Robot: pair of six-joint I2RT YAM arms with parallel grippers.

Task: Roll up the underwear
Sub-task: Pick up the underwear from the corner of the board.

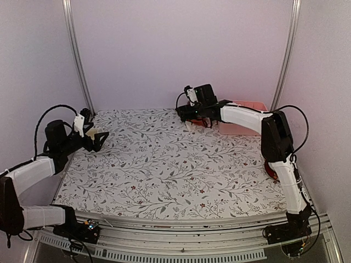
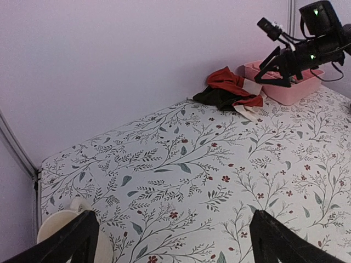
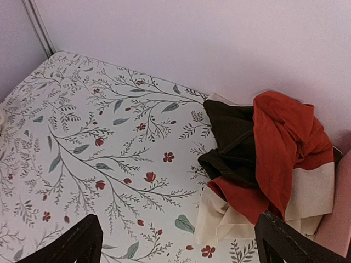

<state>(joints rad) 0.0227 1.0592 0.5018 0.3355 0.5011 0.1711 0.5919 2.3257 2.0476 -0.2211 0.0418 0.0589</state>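
The rust-red piece (image 3: 275,150) and the whitish piece meet along a straight edge (image 3: 312,167), so I expect the rust-red piece to come along when the robot pulls the whitish piece.
The underwear lies in a crumpled heap at the back right of the table: a rust-red piece (image 3: 279,137), a dark olive-black piece (image 3: 233,139) and a whitish piece (image 3: 219,219). The same heap (image 2: 230,90) shows far off in the left wrist view. My right gripper (image 3: 178,244) hovers over the heap's near edge, open, nothing between its fingers (image 3: 290,244). In the top view the right gripper (image 1: 189,115) mostly hides the heap (image 1: 205,123). My left gripper (image 1: 98,139) is open at the far left edge, far from the heap, its fingers (image 2: 71,241) empty.
A pink plastic tray (image 1: 249,118) stands just right of the heap against the back wall, also the pink tray (image 2: 285,82) in the left wrist view. A floral cloth (image 1: 164,164) covers the table. A cream rounded object (image 2: 66,222) sits by the left gripper.
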